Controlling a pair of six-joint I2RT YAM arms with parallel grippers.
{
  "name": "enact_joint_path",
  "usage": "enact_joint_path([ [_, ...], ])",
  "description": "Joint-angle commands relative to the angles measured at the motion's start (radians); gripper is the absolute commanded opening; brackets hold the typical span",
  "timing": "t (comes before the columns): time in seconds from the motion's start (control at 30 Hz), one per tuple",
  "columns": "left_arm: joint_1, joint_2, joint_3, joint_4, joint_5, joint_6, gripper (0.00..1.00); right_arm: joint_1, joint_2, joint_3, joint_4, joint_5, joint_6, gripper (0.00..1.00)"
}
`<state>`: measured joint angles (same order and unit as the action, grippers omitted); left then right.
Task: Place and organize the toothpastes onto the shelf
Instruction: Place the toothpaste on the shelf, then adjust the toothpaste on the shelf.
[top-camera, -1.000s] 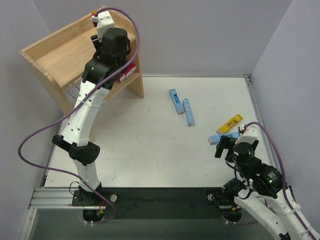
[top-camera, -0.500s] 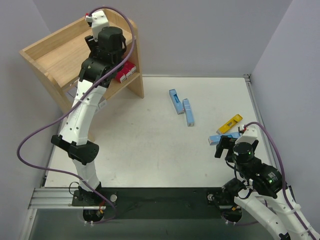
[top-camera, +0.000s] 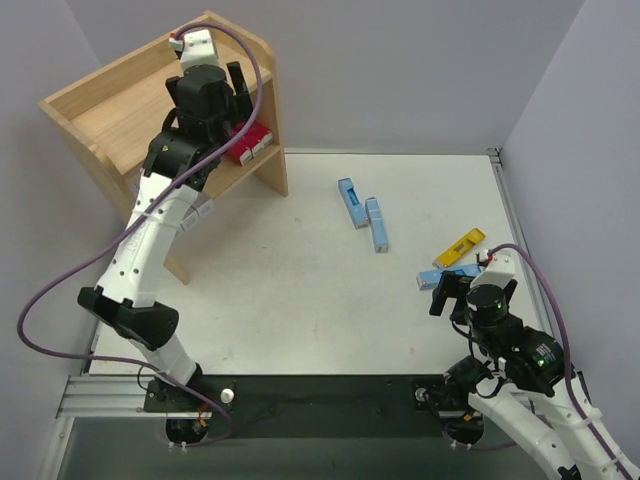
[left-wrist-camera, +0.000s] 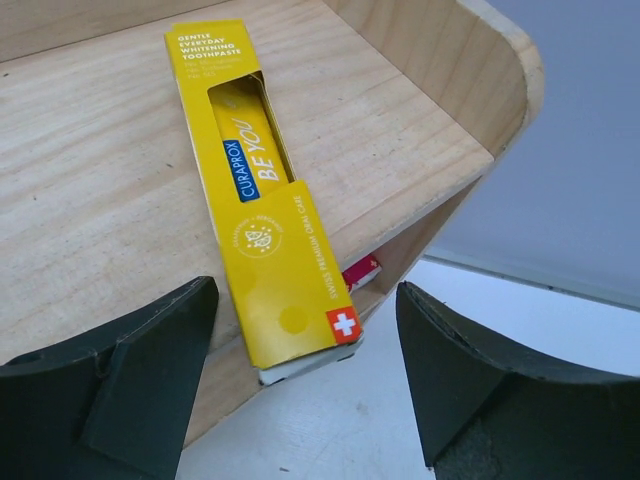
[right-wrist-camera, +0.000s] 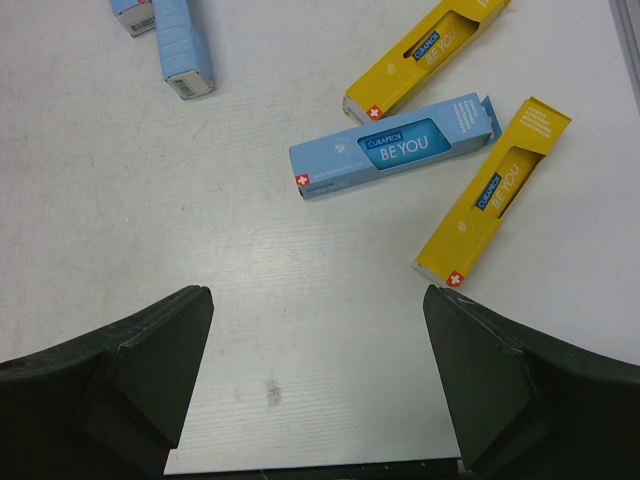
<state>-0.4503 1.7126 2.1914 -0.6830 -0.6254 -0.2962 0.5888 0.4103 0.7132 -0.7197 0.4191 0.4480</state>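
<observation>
The yellow carton sticks out over the top level's front edge and is away from the side panel (left-wrist-camera: 445, 75), so next my left gripper slides it back and up against that panel.
The wooden shelf (top-camera: 110, 115) stands at the back left. My left gripper (top-camera: 240, 85) is open and empty over the right end of its top tier. In the left wrist view, the gripper (left-wrist-camera: 305, 290) is just in front of a yellow carton (left-wrist-camera: 265, 200) that lies flat on the top tier (left-wrist-camera: 90, 180) and overhangs its front edge. Magenta cartons (top-camera: 250, 145) lie on the lower tier. My right gripper (right-wrist-camera: 315, 295) is open and empty above bare table, short of a blue carton (right-wrist-camera: 395, 147) and two yellow cartons (right-wrist-camera: 425, 45) (right-wrist-camera: 492, 190). Silver-grey cartons show on the lower tier.
Two more blue cartons (top-camera: 350, 200) (top-camera: 377, 222) lie side by side mid-table. The shelf's right side panel (left-wrist-camera: 480, 60) rises just beyond the yellow carton. The table's right edge (top-camera: 505, 200) runs close to the cartons by my right arm.
My left arm has swung left and its wrist has turned over the shelf top. The right arm and the cartons on the table have not moved.
</observation>
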Motion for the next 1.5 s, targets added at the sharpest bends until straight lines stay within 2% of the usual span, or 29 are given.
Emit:
enact_joint_path([
  [0.0, 0.05, -0.145, -0.103, 0.169, 0.204, 0.064, 0.84, -0.004, 0.002, 0.019, -0.009, 0.023, 0.011, 0.91],
  [0.17, 0.11, -0.202, -0.209, 0.217, 0.249, 0.134, 0.86, -0.003, 0.008, 0.017, -0.009, 0.02, 0.011, 0.91],
  [0.3, 0.211, -0.249, -0.286, 0.296, 0.459, 0.141, 0.86, -0.003, 0.013, 0.015, -0.006, 0.017, 0.008, 0.91],
  [0.4, 0.272, -0.281, -0.362, 0.361, 0.565, 0.147, 0.86, -0.003, 0.015, 0.015, -0.004, 0.014, 0.008, 0.91],
  [0.53, 0.283, -0.314, -0.447, 0.44, 0.731, 0.17, 0.88, -0.003, 0.018, 0.014, -0.003, 0.009, 0.008, 0.91],
  [0.67, 0.285, -0.329, -0.502, 0.507, 0.788, 0.152, 0.89, -0.003, 0.024, 0.014, -0.003, 0.007, 0.006, 0.91],
  [0.9, 0.285, -0.265, -0.463, 0.549, 0.765, 0.092, 0.88, -0.003, 0.022, 0.014, -0.003, 0.006, 0.008, 0.91],
  [0.97, 0.285, -0.242, -0.414, 0.544, 0.724, 0.074, 0.84, -0.003, 0.022, 0.014, -0.003, 0.007, 0.008, 0.91],
  [1.07, 0.286, -0.185, -0.362, 0.507, 0.644, 0.06, 0.73, -0.003, 0.021, 0.014, -0.003, 0.006, 0.008, 0.91],
  [1.27, 0.286, -0.14, -0.315, 0.539, 0.567, 0.005, 0.61, -0.001, 0.016, 0.012, -0.003, 0.009, 0.008, 0.91],
  [1.47, 0.283, -0.084, -0.285, 0.562, 0.575, -0.058, 0.57, -0.001, 0.028, 0.015, -0.003, 0.007, 0.008, 0.91],
])
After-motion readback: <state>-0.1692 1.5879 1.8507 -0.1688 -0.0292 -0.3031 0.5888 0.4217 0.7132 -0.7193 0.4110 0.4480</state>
